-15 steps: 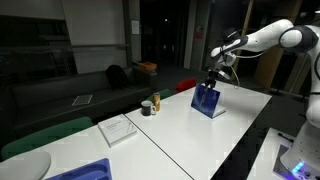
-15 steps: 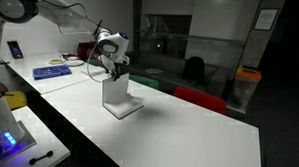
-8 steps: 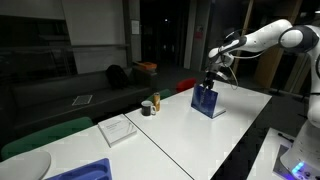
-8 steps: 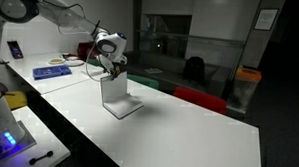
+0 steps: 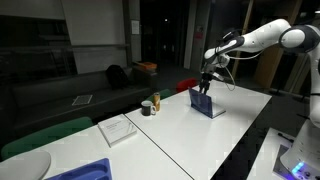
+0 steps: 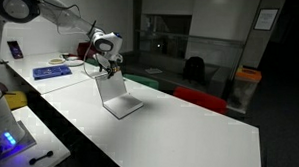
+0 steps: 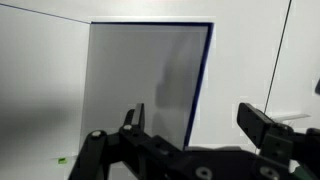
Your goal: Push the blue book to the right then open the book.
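The blue book's raised cover is leaning past upright, and its top edge is inside my open gripper. Next, I lift my gripper out of the way and let the cover fall open.
The blue book lies on the white table with its cover raised steeply; in an exterior view its pale inner pages show. My gripper hangs at the raised cover's top edge. In the wrist view the pale page fills the middle, and the cover's dark blue edge runs down between the fingers. The gripper is open, its fingers wide apart on either side of that edge. Whether a finger touches the cover I cannot tell.
A thick white book, a small can and a dark mug sit further along the table. A bright-blue tray and a white plate lie at the near end. Red chair stands behind the table.
The gripper has moved sideways along with the cover's top edge, and the cover has swung from nearly upright to leaning further back, showing more of the pale inner page.
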`<state>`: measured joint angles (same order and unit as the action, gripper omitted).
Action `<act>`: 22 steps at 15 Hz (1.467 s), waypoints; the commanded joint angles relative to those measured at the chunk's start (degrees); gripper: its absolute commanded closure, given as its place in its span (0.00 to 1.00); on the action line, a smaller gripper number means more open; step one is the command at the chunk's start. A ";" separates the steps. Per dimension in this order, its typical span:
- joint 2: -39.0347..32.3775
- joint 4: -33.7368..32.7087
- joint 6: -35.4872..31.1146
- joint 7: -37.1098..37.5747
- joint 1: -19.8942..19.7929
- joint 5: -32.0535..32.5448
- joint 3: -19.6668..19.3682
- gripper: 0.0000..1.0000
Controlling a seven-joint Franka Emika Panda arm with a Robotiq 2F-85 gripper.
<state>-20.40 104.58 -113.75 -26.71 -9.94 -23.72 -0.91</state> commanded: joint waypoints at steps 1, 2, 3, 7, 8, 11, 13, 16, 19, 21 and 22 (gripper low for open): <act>2.01 2.72 -1.71 1.52 1.26 0.92 0.97 0.00; 1.80 2.77 -1.65 1.63 1.62 1.04 1.13 0.00; 1.58 2.85 -1.65 1.78 1.97 1.22 1.23 0.00; 1.39 3.06 -1.98 1.92 2.53 1.68 1.29 0.00; 1.35 3.10 -2.31 1.92 2.62 2.00 1.19 0.00; 2.16 4.54 -7.20 0.43 3.45 7.74 0.58 0.00; 3.03 6.11 -10.60 -0.54 3.71 13.88 0.36 0.00; 4.61 9.14 -17.23 -1.83 3.69 20.75 0.62 0.00; 6.77 12.72 -25.06 -3.22 3.01 23.29 1.28 0.00; 8.84 15.20 -29.42 -5.02 2.27 21.72 1.90 0.00; 10.05 16.22 -30.26 -6.22 1.87 20.51 2.24 0.00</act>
<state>-16.62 114.56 -139.65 -29.69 -6.73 -1.79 0.16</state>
